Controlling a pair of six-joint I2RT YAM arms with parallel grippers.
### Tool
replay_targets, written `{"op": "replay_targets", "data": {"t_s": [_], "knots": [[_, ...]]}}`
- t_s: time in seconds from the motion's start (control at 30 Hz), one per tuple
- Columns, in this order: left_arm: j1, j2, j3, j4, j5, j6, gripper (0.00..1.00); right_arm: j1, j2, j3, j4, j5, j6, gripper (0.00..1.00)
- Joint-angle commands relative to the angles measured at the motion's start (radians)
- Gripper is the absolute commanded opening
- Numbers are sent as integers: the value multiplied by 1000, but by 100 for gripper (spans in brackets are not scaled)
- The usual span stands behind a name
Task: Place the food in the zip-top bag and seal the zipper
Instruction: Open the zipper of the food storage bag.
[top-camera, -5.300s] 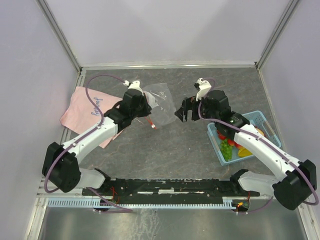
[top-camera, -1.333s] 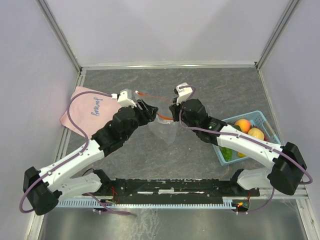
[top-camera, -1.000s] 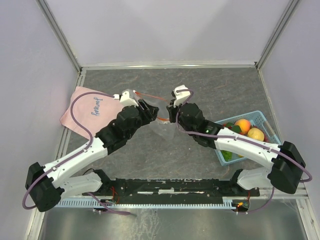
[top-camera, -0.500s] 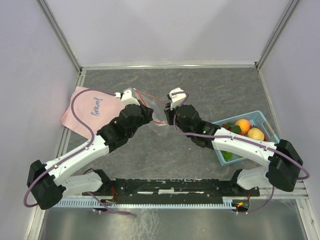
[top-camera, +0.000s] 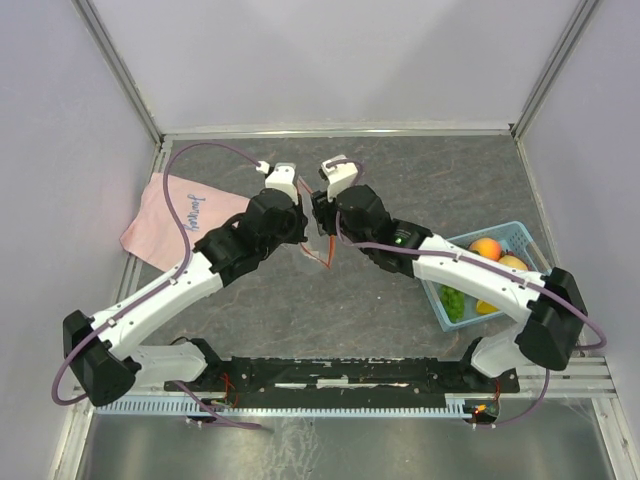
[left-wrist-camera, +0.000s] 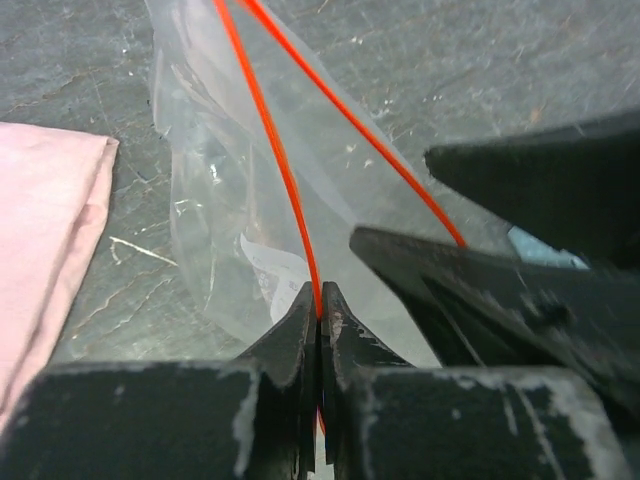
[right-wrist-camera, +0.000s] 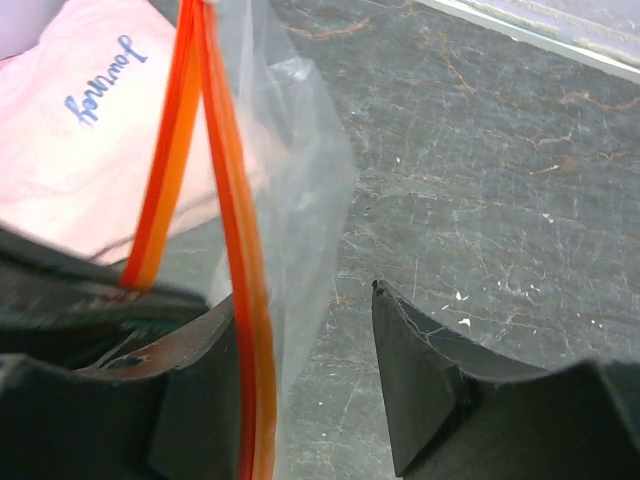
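Note:
The zip-top bag's opening (top-camera: 317, 232) is narrow between my grippers. My right gripper should pull its side of the zipper (top-camera: 331, 250) away to make the opening wider before fetching food.
The zip-top bag (top-camera: 320, 247) (left-wrist-camera: 225, 240), clear and crinkly, hangs off the table between the two grippers at centre. My left gripper (top-camera: 300, 217) (left-wrist-camera: 320, 314) is shut on one side of the orange-red zipper (left-wrist-camera: 281, 175). My right gripper (top-camera: 318, 207) (right-wrist-camera: 305, 298) is open; the zipper (right-wrist-camera: 237, 250) runs just inside its left finger and the bag film (right-wrist-camera: 300, 170) hangs between the jaws. The bag's mouth is parted, its two strips diverging. The food (top-camera: 486, 249), orange-yellow fruits and green pieces, lies in the light-blue basket.
The light-blue basket (top-camera: 520, 236) sits at the right edge of the table. A pink cloth (top-camera: 180, 215) (right-wrist-camera: 100, 110) with blue lettering lies at the left. Both arms cross the table's middle, their wrists nearly touching.
The right gripper has opened and let go of the bag. The left gripper has opened and shut again on the zipper. Both wrists have moved toward each other, lifting the bag.

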Motion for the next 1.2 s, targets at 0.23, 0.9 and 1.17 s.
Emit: {"op": "replay_targets", "data": {"t_s": [0.23,0.9,1.17], "knots": [[-2,26,160,-262,-35,164,3,-76,72,40,-102,98,122,35],[-3,170,310,-410,-104,272,3,-167,127,-69,-115,-142,204,30],[-3,259,322,-388,2,240,3,-167,66,-61,-131,-219,180,47]]}}
